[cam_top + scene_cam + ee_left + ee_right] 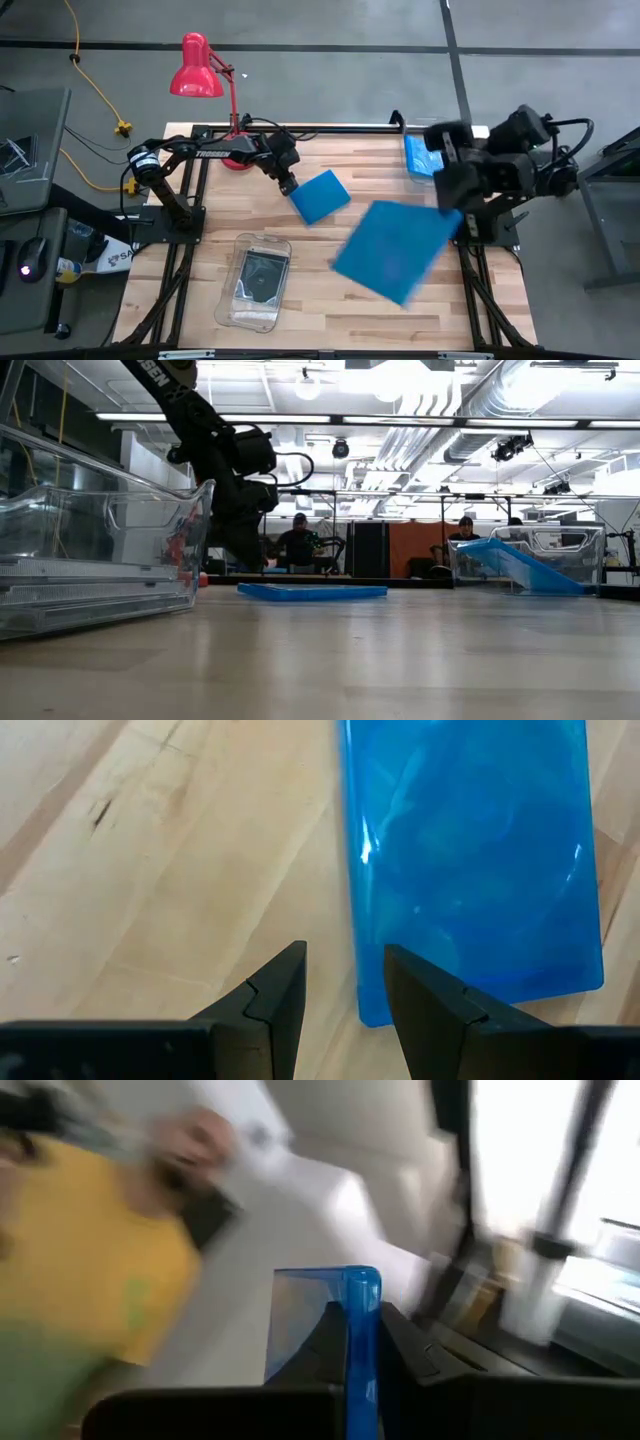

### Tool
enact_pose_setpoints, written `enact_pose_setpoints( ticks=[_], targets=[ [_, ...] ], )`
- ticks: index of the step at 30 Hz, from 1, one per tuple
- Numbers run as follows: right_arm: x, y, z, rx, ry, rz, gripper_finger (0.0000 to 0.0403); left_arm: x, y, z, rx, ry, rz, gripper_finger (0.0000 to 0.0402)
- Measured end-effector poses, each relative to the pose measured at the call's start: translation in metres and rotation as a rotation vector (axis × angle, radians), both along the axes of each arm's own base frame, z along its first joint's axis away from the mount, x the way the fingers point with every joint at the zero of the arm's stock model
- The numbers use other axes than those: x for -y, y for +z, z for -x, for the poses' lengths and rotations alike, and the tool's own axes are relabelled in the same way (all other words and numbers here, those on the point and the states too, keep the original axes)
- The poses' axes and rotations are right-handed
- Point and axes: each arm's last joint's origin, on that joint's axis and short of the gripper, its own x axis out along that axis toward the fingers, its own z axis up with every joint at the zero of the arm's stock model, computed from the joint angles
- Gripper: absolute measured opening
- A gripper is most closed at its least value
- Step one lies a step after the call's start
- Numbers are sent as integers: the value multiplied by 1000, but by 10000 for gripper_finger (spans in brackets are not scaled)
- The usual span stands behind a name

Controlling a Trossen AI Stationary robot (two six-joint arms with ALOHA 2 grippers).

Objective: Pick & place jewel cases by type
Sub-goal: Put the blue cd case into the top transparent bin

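Note:
Next, I swing the raised blue jewel case (396, 251) round to the far bin (424, 160) with my right gripper before lowering it, because it sticks out toward the near side of the table.
A blue jewel case (322, 196) (470, 870) lies flat on the table's far middle; in the low view this jewel case (312, 591) shows edge-on. My left gripper (290, 187) (345, 985) stands open at its left corner, one finger on either side of the case's edge. My right gripper (362, 1342) is raised high over the table's right half, shut on a second blue jewel case (395, 248). A dark jewel case (262, 272) lies in a clear bin (232, 300) at the near left. More blue cases (420, 158) rest in a bin at the far right. My left gripper's fingers (425, 990) straddle the lying case's edge near its corner (372, 1005); I cannot tell whether they touch it. My right gripper pinches the second case's edge (360, 1295) between its two fingers, at its right corner (448, 222). The case is lifted clear, high above the table, jutting toward the table's near left.
A red desk lamp (200, 70) stands at the far left corner. The near-left bin's wall (100, 550) fills the low view's left; the far-right bin (590, 555) holds a leaning blue case (525, 568). People sit in the room beyond. A blurred person in yellow (90, 1270) shows in the right wrist view.

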Motion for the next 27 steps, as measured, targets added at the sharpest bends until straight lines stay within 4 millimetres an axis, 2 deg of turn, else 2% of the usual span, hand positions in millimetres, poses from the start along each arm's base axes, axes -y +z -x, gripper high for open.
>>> enact_pose_setpoints(
  ticks=[7,12,17,27],
  targets=[
    [-3,-4,7,-23,321,184,9,7,-3,-4,-11,-38,-2,133],
    [-4,-8,5,-81,348,203,14,13,-5,-7,-19,-57,-1,133],
    [-3,-11,-2,-111,213,135,5,14,-6,-9,-11,-64,4,133],
    [11,-10,-16,-218,-326,-228,5,14,-6,-9,-9,-65,10,133]
  ],
)
